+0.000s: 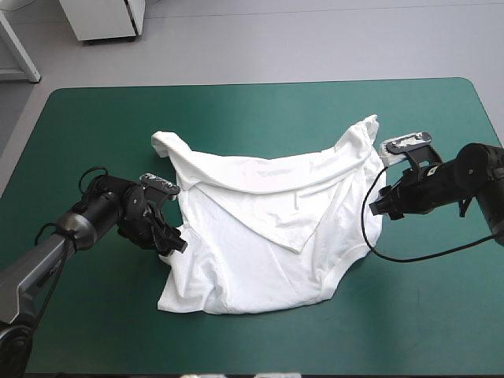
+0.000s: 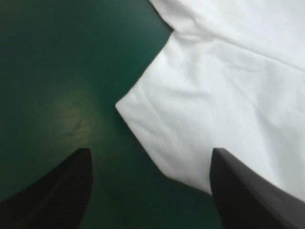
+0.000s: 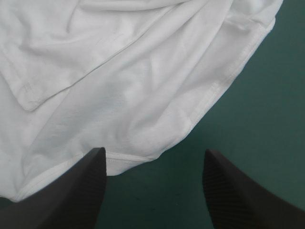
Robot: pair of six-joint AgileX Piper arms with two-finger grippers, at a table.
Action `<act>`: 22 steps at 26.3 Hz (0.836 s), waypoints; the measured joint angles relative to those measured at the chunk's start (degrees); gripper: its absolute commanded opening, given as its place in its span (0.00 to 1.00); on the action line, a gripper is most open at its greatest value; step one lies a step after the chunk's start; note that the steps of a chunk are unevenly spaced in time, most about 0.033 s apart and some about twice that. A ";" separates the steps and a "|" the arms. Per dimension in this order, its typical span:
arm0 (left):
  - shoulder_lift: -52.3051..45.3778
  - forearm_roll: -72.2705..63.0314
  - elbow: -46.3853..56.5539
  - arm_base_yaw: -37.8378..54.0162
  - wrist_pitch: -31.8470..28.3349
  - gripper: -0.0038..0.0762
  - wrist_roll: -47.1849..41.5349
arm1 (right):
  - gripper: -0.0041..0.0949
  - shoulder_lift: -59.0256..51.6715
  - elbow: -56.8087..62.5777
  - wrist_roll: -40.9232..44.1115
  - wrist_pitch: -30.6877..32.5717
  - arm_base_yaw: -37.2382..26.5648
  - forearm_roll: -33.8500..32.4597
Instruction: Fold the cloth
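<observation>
My grippers have the white T-shirt (image 1: 236, 272) between them, and the upper layer (image 1: 279, 216) lies loosely folded down to a point. The T-shirt will sag between them in overlapping layers when I lift it.
The white T-shirt (image 1: 268, 228) lies loosely spread in the middle of the teal-green table, with an upper layer folded down over it to a point. My left gripper (image 1: 173, 240) sits at the shirt's left edge, open; in the left wrist view a sleeve corner of the T-shirt (image 2: 157, 124) lies just ahead of the left gripper (image 2: 150, 191), one finger over cloth. My right gripper (image 1: 379, 206) is at the shirt's right edge, open; the T-shirt's (image 3: 119, 86) curved hem lies just ahead of the right gripper (image 3: 152, 191).
Bare teal-green cover (image 1: 102, 126) surrounds the shirt on all sides. A white cabinet base (image 1: 106, 20) stands on the floor beyond the table's far edge.
</observation>
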 measured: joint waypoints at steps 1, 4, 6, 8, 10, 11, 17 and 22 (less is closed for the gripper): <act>1.01 0.00 0.00 0.00 -0.57 0.69 0.00 | 0.60 0.00 0.00 0.00 0.00 0.02 0.05; 3.98 -0.37 0.00 0.00 -1.65 0.69 0.43 | 0.60 0.00 0.00 0.06 -0.01 0.02 0.05; 5.85 -1.22 0.00 0.00 -2.00 0.68 1.00 | 0.60 0.00 0.05 0.10 -0.01 0.02 0.05; 6.45 -2.41 -0.31 0.00 -2.33 0.61 1.95 | 0.60 0.00 0.32 0.17 -0.34 0.02 0.05; 6.98 -4.09 -0.53 0.00 -2.48 0.49 3.13 | 0.60 0.00 1.13 0.24 -0.75 0.02 -0.17; 7.15 -4.73 -0.59 0.00 -2.48 0.41 3.68 | 0.60 0.00 1.65 0.29 -0.98 0.02 -0.34; 8.04 -6.41 -1.14 0.17 -3.59 0.04 5.69 | 0.60 0.99 5.09 0.49 -3.57 0.02 -2.72; 8.13 -7.68 -1.14 0.17 -3.37 0.04 5.95 | 0.60 9.90 5.15 1.80 -2.77 0.93 -3.49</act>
